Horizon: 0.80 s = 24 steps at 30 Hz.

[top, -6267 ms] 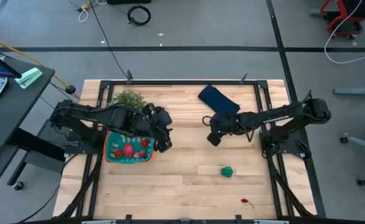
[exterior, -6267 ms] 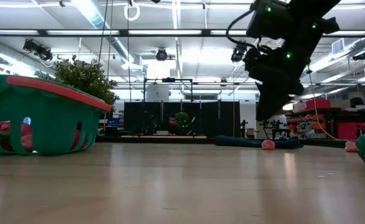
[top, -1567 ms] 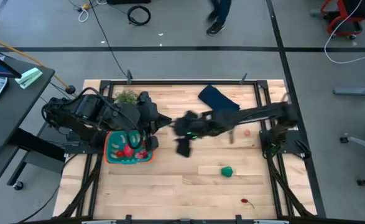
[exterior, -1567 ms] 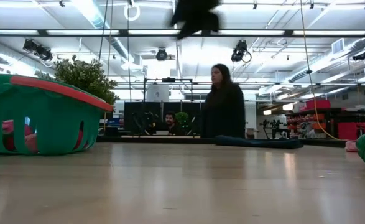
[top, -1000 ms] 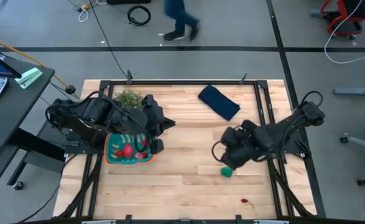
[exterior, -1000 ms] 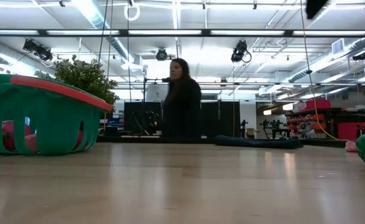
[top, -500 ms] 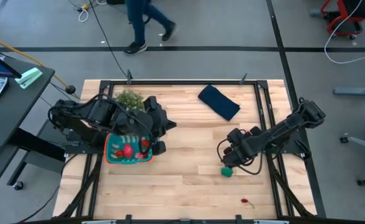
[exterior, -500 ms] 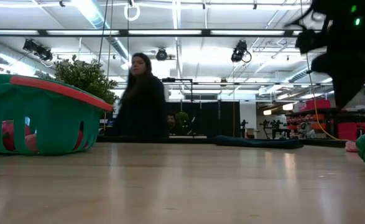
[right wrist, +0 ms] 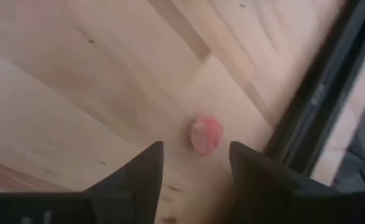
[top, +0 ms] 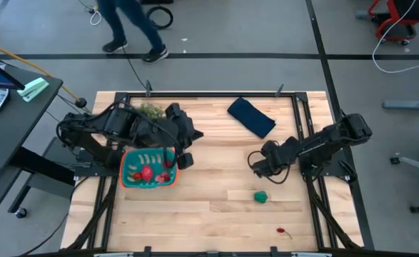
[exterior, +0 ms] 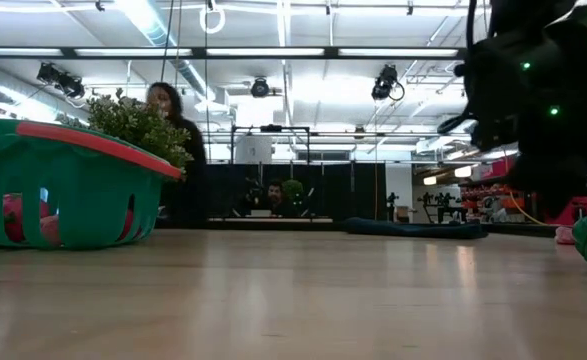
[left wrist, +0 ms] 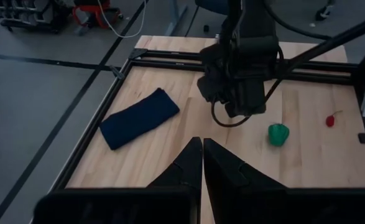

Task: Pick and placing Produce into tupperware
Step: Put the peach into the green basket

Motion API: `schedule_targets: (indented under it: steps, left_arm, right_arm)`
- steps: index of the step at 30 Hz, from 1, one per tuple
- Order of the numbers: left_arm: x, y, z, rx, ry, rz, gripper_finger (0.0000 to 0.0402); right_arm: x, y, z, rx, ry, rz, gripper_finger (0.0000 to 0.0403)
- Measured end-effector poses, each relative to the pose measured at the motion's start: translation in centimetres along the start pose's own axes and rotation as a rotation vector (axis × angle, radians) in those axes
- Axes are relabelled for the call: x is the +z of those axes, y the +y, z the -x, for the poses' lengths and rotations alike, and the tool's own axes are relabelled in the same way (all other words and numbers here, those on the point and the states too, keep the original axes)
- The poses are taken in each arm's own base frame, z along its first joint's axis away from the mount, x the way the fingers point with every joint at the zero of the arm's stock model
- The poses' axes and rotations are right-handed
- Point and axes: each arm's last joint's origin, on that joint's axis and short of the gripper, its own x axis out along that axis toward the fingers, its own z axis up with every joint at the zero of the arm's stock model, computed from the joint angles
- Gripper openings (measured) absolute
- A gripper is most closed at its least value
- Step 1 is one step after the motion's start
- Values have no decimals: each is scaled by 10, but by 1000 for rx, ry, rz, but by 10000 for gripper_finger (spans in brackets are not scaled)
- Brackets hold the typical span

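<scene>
My right gripper should keep going down until its open fingers are on both sides of the pink produce piece [right wrist: 206, 135], because the piece is clear of the black frame rail [right wrist: 319, 90] and in line with them.
The teal tupperware [top: 148, 168] with its orange edge stands at the table's left and holds several red and pink produce pieces; it also shows in the low view [exterior: 63, 185]. My left gripper [top: 195, 135] hovers beside its far right corner, shut and empty [left wrist: 202, 149]. My right gripper [top: 263, 163] hangs open above the table's right part. A small pink produce piece [right wrist: 206, 134] lies on the wood just beyond its fingertips [right wrist: 194, 158], next to the black frame rail. A green produce piece [top: 260, 197] and a small red one [top: 284, 231] lie nearer the front edge.
A dark blue folded cloth [top: 252, 116] lies at the far right of the table. A bushy plant [top: 148, 111] stands behind the tupperware. Black frame rails [top: 302, 143] run along the table's sides. A person [top: 127, 25] walks past on the floor beyond the far edge.
My right gripper has drawn away from the green produce piece toward the table's far edge and now hangs over the pink piece. The person beyond the table has walked toward the left.
</scene>
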Motion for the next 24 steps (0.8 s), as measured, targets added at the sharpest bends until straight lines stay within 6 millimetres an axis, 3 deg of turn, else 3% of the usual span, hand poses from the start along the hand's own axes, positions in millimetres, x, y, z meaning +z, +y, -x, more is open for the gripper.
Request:
schedule_targets:
  steps: [24]
  left_arm:
    - [0,2,-1,8,4,3,25]
  right_arm:
    - [10,-20,-54,44,191,14,194]
